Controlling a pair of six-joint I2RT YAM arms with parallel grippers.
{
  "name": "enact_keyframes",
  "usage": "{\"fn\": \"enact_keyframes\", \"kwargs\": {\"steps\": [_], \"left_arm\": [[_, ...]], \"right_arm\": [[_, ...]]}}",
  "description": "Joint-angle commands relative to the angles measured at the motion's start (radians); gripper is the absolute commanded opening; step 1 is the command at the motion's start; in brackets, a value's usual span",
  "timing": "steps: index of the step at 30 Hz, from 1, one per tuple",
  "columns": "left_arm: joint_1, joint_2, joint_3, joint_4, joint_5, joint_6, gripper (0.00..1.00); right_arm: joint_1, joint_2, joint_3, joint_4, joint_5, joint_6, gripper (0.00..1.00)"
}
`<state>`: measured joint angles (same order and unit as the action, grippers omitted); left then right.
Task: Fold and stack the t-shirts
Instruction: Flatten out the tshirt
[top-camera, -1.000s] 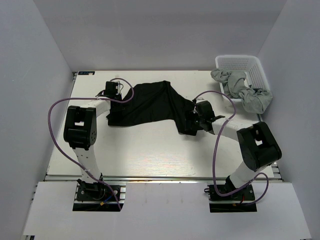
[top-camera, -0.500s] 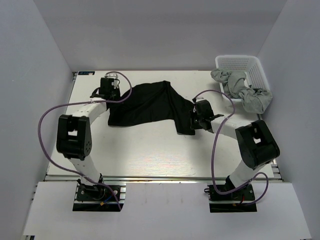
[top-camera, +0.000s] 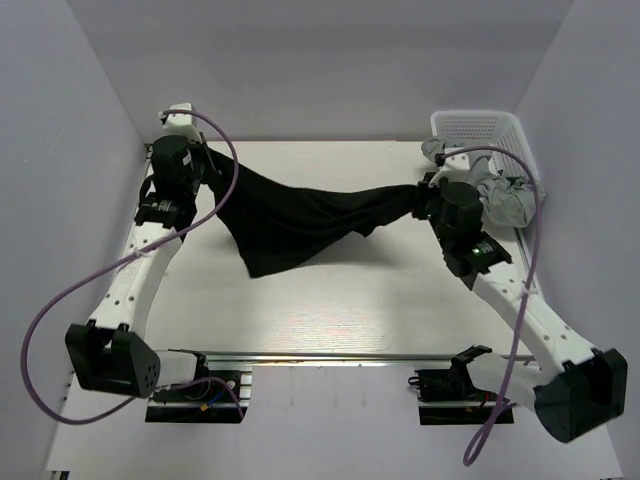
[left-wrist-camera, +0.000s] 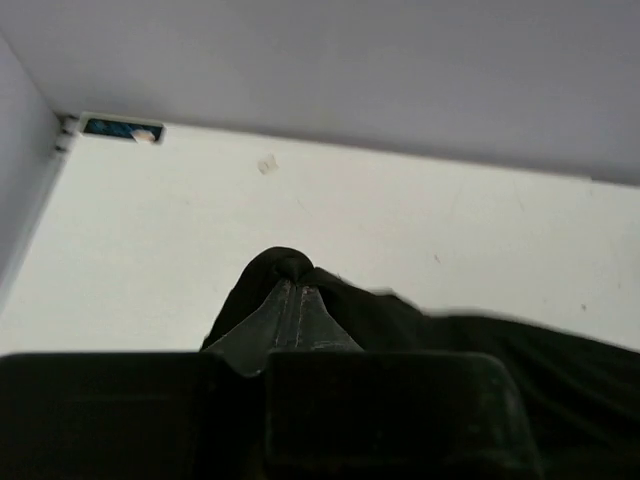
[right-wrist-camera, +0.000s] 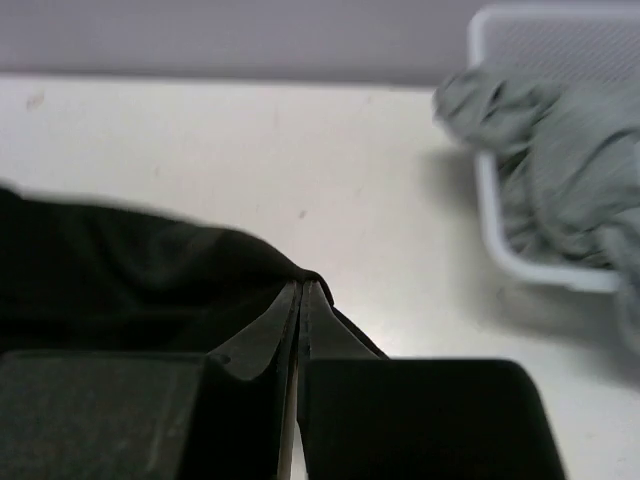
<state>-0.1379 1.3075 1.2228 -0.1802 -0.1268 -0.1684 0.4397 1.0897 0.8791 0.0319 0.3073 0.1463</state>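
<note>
The black t-shirt's lower edge (top-camera: 305, 254) hangs down to a point, so I should put the t-shirt down and grab its near corner (top-camera: 257, 267) with my left gripper before I fold it.
A black t-shirt (top-camera: 300, 215) hangs stretched across the back of the table between both arms, its lower edge drooping to a point near the table. My left gripper (top-camera: 212, 166) is shut on its left end; the left wrist view shows cloth bunched over the closed tips of that gripper (left-wrist-camera: 292, 282). My right gripper (top-camera: 425, 198) is shut on the right end, and black fabric (right-wrist-camera: 130, 270) wraps the closed tips of this gripper (right-wrist-camera: 303, 288). Light grey t-shirts (top-camera: 490, 180) lie crumpled in and over the basket; they show again as grey t-shirts (right-wrist-camera: 560, 170).
A white lattice basket (top-camera: 478, 125) stands at the back right corner, right behind my right gripper; its rim shows in the right wrist view as the basket (right-wrist-camera: 530, 262). White walls close the table at back and sides. Purple cables loop from both arms.
Both grippers closed on the black t-shirt's ends, then lifted nearly straight up. The shirt went from lying flat to hanging stretched.
</note>
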Motion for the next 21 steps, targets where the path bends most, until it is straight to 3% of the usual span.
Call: {"fn": "enact_keyframes", "kwargs": {"steps": [1,10,17,21], "left_arm": [[-0.002,-0.103,0.075,-0.008,-0.108,0.056,0.0],[-0.002,-0.318,0.152,-0.039,-0.324,0.122,0.0],[-0.002,-0.35,0.276,-0.126,-0.539,0.142,0.0],[-0.002,-0.408,0.296,-0.136,-0.548,0.152,0.0]], "right_arm": [[-0.001,-0.086,0.087,0.06,0.162,-0.1,0.0],[-0.002,-0.303,0.225,0.08,0.309,-0.263,0.0],[-0.001,-0.407,0.331,0.048,0.362,-0.358,0.0],[-0.001,-0.455,0.376,0.005,0.333,-0.37,0.0]]}}
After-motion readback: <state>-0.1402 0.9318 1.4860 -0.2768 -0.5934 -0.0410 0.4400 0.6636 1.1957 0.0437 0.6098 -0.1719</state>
